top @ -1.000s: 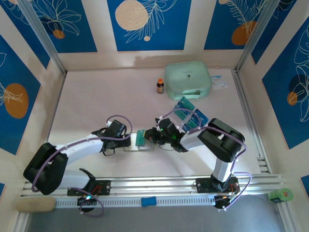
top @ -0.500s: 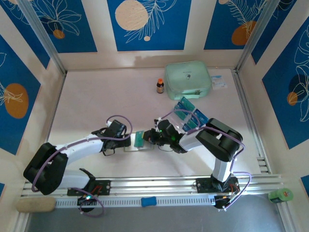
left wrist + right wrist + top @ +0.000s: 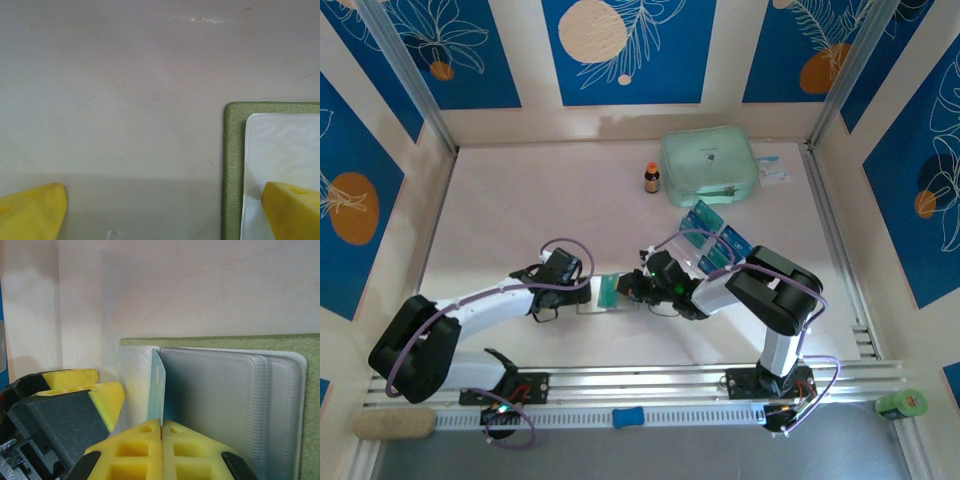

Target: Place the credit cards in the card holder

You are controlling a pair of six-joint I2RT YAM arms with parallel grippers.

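Observation:
The teal credit card [image 3: 158, 385] stands too steep for the flat white pocket [image 3: 134, 382], so my right gripper should lay it down there, then push it in with shut fingers.
The card holder [image 3: 310, 390] lies open on the table, olive-green with clear pockets [image 3: 215, 400] facing up. My right gripper [image 3: 161, 427] is shut on one teal credit card [image 3: 157, 385], held on edge over the pockets' left side. In the top view that card [image 3: 609, 289] sits between the two grippers. My left gripper [image 3: 160, 212] is open; one yellow finger [image 3: 292, 210] rests over the holder's pocket [image 3: 285, 150], the other [image 3: 30, 210] over bare table. More credit cards [image 3: 715, 238] lie fanned behind my right arm.
A large mint-green zip case [image 3: 708, 165] and a small brown bottle [image 3: 652, 179] stand at the back. A green roll [image 3: 900, 404] sits at the near right corner. Blue-patterned walls close in the table on three sides.
The right gripper has edged slightly left with the card. The left arm has held still.

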